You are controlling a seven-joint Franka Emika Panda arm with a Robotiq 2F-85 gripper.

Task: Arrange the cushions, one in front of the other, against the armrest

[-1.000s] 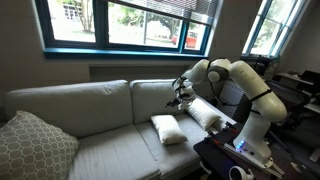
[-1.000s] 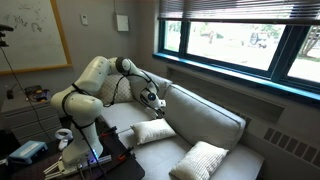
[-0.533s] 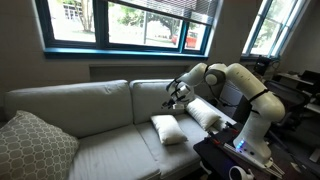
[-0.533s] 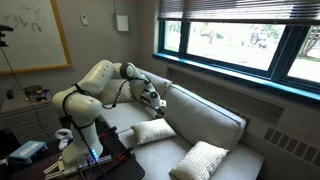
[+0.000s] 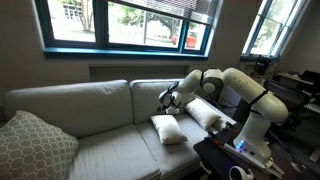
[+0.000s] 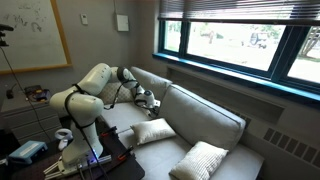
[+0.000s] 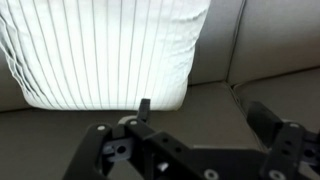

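The sofa fabric beyond the white cushion's edge lies under my gripper's open fingers, so next I need to turn my gripper back to the cushion's edge and lower it there with the fingers still open.
In both exterior views a cream-white cushion lies flat on the sofa seat. A second cushion leans at the sofa's end, where the armrest is mostly hidden behind it and the robot arm. My gripper hangs above the seat cushion, close to the sofa back. In the wrist view a white ribbed cushion fills the upper left. The gripper stands open below its edge, with only sofa fabric between the fingers.
A larger grey lattice-patterned cushion sits at the sofa's other end. The sofa back runs under the window sill. The robot's base and a cluttered stand are beside the sofa's end.
The gripper has moved down and away from the armrest end, toward the cushion on the seat. It stays open. Neither cushion has moved.
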